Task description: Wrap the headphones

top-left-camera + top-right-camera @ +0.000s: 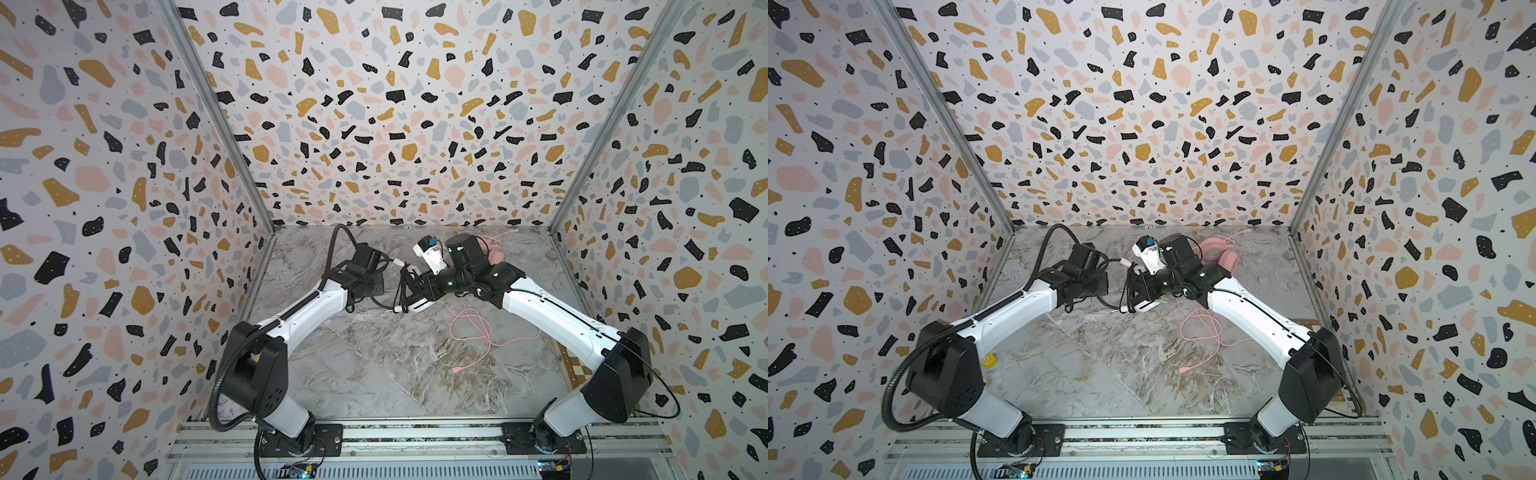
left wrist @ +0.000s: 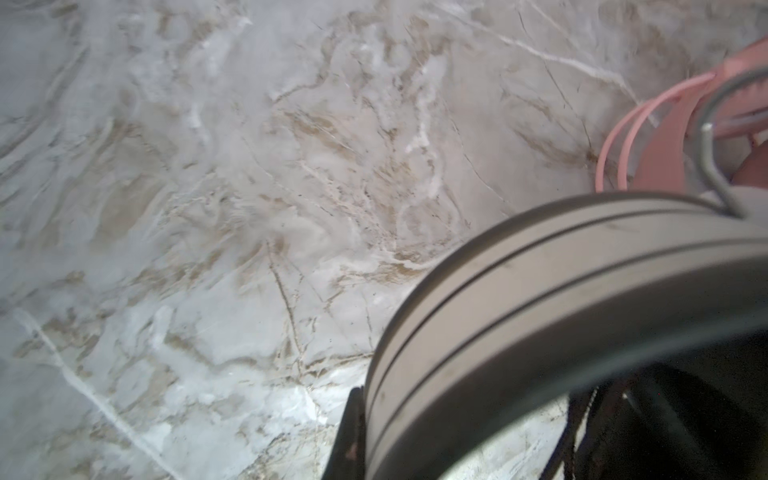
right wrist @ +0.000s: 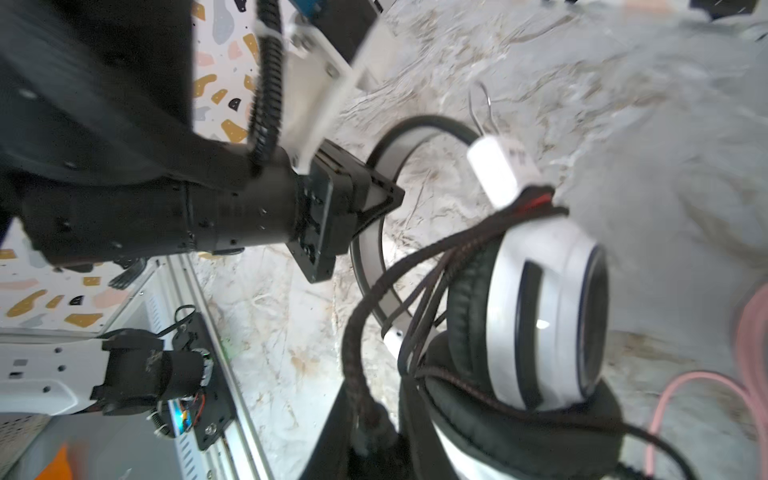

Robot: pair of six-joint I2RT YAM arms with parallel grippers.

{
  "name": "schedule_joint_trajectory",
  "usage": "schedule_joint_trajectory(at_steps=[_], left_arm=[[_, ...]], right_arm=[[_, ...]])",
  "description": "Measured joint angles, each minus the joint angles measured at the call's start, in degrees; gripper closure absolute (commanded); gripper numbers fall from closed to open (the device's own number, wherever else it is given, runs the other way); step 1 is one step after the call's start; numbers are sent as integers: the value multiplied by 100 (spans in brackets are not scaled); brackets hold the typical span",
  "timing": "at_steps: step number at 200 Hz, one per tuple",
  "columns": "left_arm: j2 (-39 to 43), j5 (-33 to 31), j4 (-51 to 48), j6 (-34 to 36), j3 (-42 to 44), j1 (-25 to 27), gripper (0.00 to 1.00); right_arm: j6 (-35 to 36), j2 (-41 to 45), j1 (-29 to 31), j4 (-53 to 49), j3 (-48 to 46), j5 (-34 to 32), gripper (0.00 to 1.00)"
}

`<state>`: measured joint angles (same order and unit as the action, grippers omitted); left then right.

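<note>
The black cable runs along its loops (image 3: 432, 292) next to the ear cups, so my right gripper should keep pulling it to the headband's lower white end (image 3: 393, 342), and then let go.
The white headphones (image 3: 540, 311) with black ear pads hang between my two grippers in the middle of the table, small in both top views (image 1: 415, 306). My left gripper (image 3: 376, 199) is shut on their grey-white headband (image 2: 540, 311), with one finger (image 2: 347, 440) pressed against it. The black braided cable (image 3: 361, 332) lies in loops over the ear cups and runs down between the fingers of my right gripper (image 3: 374, 440), which is shut on it. The pink headphones (image 1: 1219, 255) lie at the back right, partly behind my right arm. Their pink cable (image 1: 471, 328) sprawls loose on the marble.
Terrazzo walls close in the left, back and right sides. An aluminium rail (image 1: 415, 436) with both arm bases runs along the front. The pink cable's plug (image 1: 457, 369) lies on the marble table (image 1: 374, 374) to the left of my right forearm.
</note>
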<state>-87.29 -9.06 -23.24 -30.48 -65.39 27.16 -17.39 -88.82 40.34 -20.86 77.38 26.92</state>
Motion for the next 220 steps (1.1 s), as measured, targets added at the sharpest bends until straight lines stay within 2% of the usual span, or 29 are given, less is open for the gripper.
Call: schedule_joint_trajectory(at_steps=[31,83,100,121,145,181,220], left_arm=[[470,7,579,-407,466,9,100],[610,-57,927,-688,680,13,100],[629,-44,966,-721,680,11,100],[660,70,964,-745,680,-46,100],[660,417,1051,-798,743,-192,100],[660,916,1104,-809,750,-501,100],[660,1309,1060,-758,715,-1102,100]], right_arm=[[-487,-223,-2,616,-461,575,92],[-1113,-380,111,1716,-791,846,87],[-1139,-380,116,1934,-966,776,82],[-1128,-365,103,2055,-1185,688,67],[-1029,-260,111,2096,-1276,538,54],[-802,177,133,2048,-1303,175,48],[-697,413,-76,2006,-1537,-37,46]])
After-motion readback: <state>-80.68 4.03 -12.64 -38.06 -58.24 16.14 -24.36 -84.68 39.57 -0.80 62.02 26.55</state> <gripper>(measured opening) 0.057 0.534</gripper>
